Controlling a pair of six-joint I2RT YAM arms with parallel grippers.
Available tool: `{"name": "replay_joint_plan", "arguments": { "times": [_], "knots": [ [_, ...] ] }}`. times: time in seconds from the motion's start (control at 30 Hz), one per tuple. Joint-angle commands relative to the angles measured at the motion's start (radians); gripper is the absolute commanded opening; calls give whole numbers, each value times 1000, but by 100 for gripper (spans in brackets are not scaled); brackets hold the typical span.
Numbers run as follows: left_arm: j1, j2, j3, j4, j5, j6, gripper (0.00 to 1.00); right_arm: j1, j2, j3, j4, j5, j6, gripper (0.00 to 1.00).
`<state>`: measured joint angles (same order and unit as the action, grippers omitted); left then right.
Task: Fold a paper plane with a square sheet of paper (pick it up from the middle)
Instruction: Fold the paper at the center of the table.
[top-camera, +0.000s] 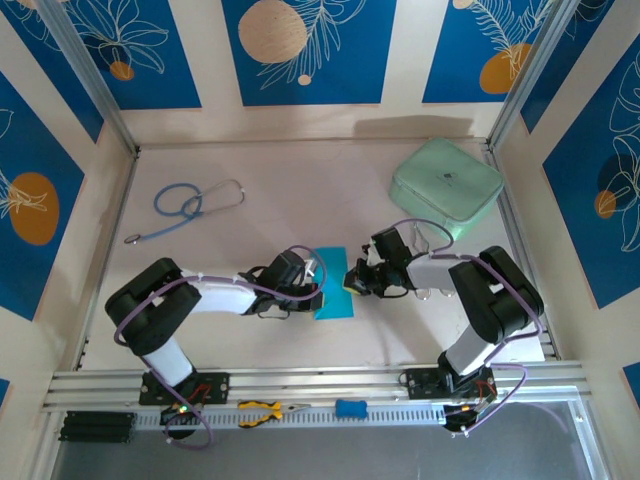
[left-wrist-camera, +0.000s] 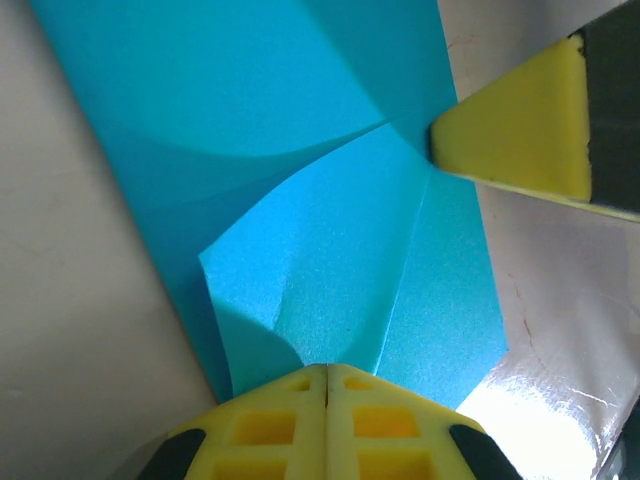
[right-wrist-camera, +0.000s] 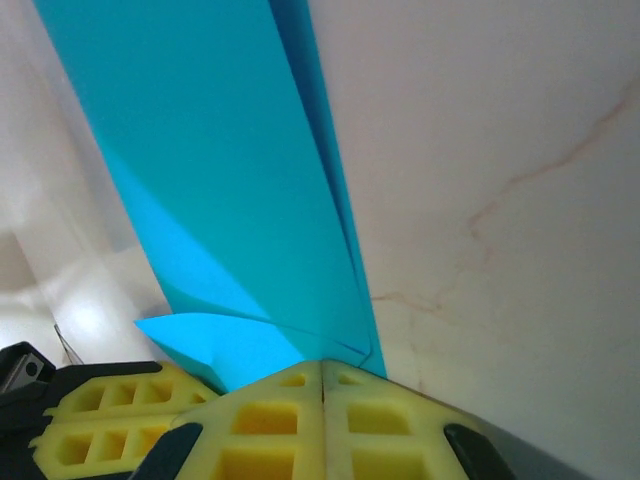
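The flap's loose edge (left-wrist-camera: 285, 187) is curving up away from the sheet, so I should sweep my left gripper back to the crease (left-wrist-camera: 390, 330) and flatten the fold there.
The square sheet of paper (top-camera: 337, 262) lies at the table's middle as a cyan-blue creased rectangle. My left gripper (top-camera: 318, 290) sits at its left edge with jaws shut. In the left wrist view its fingertips (left-wrist-camera: 327, 372) pinch the corner of a flap (left-wrist-camera: 330, 260) that curls up off the sheet (left-wrist-camera: 250, 90). My right gripper (top-camera: 352, 283) is shut and rests its tip on the sheet's right edge. One of its yellow fingers (left-wrist-camera: 520, 130) touches the end of the flap's crease. In the right wrist view its closed jaws (right-wrist-camera: 322, 364) meet the layered paper edge (right-wrist-camera: 220, 180), with the left gripper's pads (right-wrist-camera: 100, 420) beside.
A mint-green case (top-camera: 446, 185) sits at the back right. A blue-tubed stethoscope (top-camera: 190, 205) lies at the back left. Yellow-handled pliers (top-camera: 265, 410) and a small blue block (top-camera: 350, 407) rest on the rail at the near edge.
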<state>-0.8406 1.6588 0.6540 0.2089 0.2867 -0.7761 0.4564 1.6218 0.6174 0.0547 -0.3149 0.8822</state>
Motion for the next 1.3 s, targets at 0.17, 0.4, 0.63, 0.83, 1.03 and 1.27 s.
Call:
{"name": "replay_joint_plan", "arguments": {
  "times": [0.17, 0.4, 0.63, 0.83, 1.03, 1.27],
  "knots": [
    [0, -17, 39, -143, -2, 24, 5, -24, -4, -35, 2, 12, -10, 0],
    [-3, -51, 125, -199, -6, 36, 9, -20, 4, -30, 0, 6, -7, 0],
    [-8, -31, 169, -145, 82, 18, 10, -16, 10, -32, -1, 11, -4, 0],
    [-23, 58, 189, -85, 142, 2, 10, -12, 16, -34, -1, 16, -1, 0],
    [-23, 103, 153, -105, 92, 8, 9, -8, 21, -35, -1, 17, -1, 0],
    [-24, 82, 58, -69, 85, -14, 9, -7, 36, -38, 2, 22, 0, 0]
  ]
}}
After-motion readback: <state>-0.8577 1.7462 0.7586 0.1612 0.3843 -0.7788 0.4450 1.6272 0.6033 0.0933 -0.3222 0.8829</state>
